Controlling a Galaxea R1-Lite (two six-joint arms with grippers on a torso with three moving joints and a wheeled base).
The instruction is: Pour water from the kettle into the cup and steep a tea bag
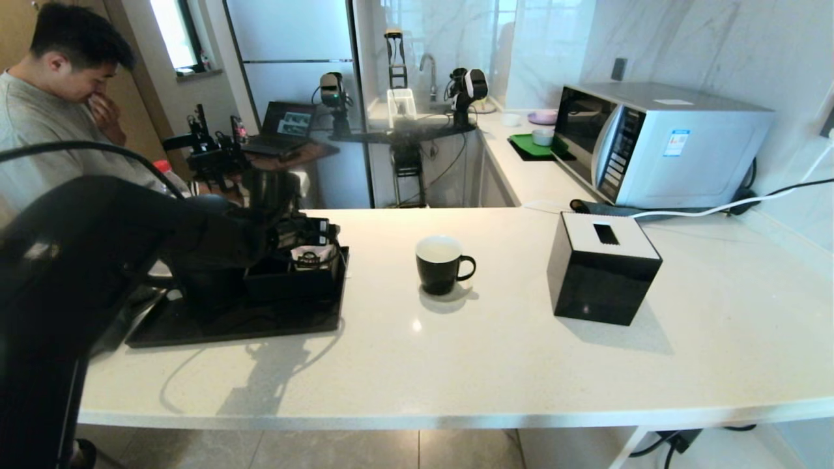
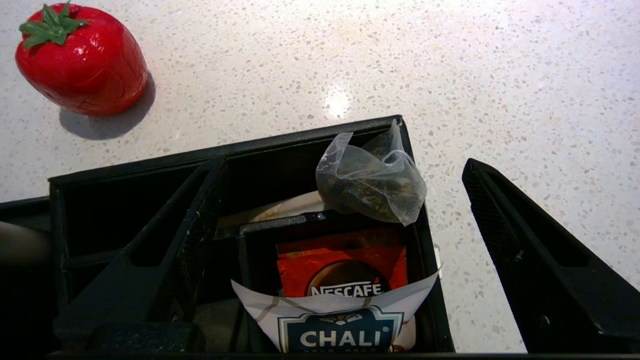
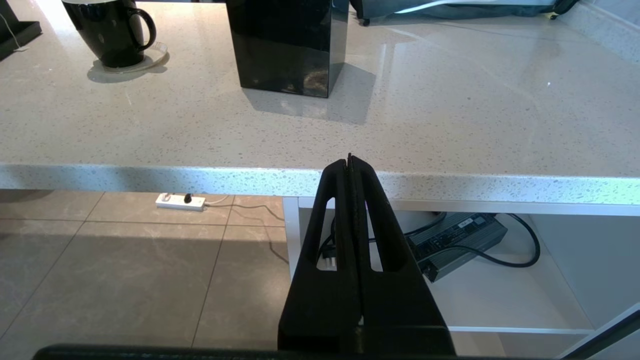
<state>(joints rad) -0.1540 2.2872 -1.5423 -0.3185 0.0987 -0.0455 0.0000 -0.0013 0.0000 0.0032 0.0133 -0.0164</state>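
A white thread (image 2: 396, 155) curls over the tea bag (image 2: 370, 187). The tea bag will pull that thread along, its tag hanging below, when I pick it up.
The tea bag (image 2: 370, 182), a pale translucent pouch with dark leaves, rests on the far corner of a black organiser box (image 2: 150, 165). My left gripper (image 2: 342, 164) hangs open just above that box, its fingers (image 2: 525, 240) standing wide on either side of the pouch without touching it. The cup (image 1: 440, 264), a glossy black mug with a white inside, stands mid-counter to the right of the tray. The kettle is hidden behind my left arm. My right gripper (image 3: 349, 160) is shut and empty, parked above the counter's front edge.
The box holds a white CHALI sachet (image 2: 340, 325) and an orange Nescafe sachet (image 2: 345, 270) and sits on a black tray (image 1: 260, 326). A red tomato (image 2: 80, 57) lies beyond it. A black tissue box (image 1: 603, 267) stands right of the cup, a microwave (image 1: 658, 140) behind.
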